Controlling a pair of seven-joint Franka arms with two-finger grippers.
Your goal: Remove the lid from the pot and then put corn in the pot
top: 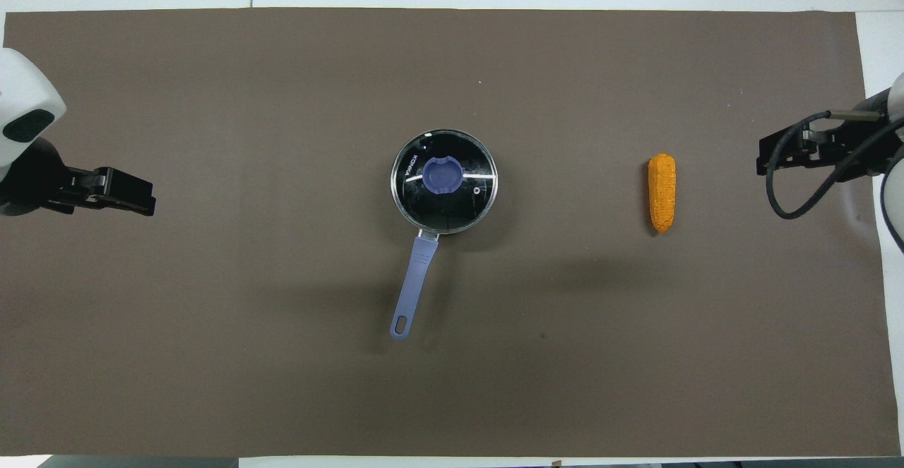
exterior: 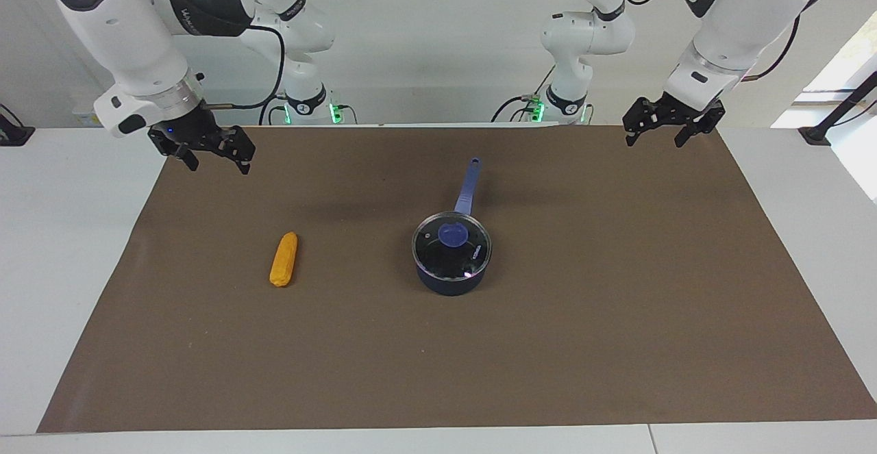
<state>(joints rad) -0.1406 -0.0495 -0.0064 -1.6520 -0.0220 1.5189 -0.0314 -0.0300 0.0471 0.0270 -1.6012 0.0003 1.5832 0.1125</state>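
The robot can see plain black through the glass lid, so it should expect an empty pot, with the pot holding only bare space, when it lifts the lid.
The dark blue pot stands mid-mat, its long handle pointing toward the robots. The glass lid with a blue knob sits on it and closes it. In the overhead view the lid covers the pot, of which only the handle shows. The orange-yellow corn lies on the mat beside the pot, toward the right arm's end; it also shows in the overhead view. My right gripper hangs open and empty above the mat's edge. My left gripper hangs open and empty at the other end.
A brown mat covers most of the white table. Nothing else lies on it besides the pot and the corn.
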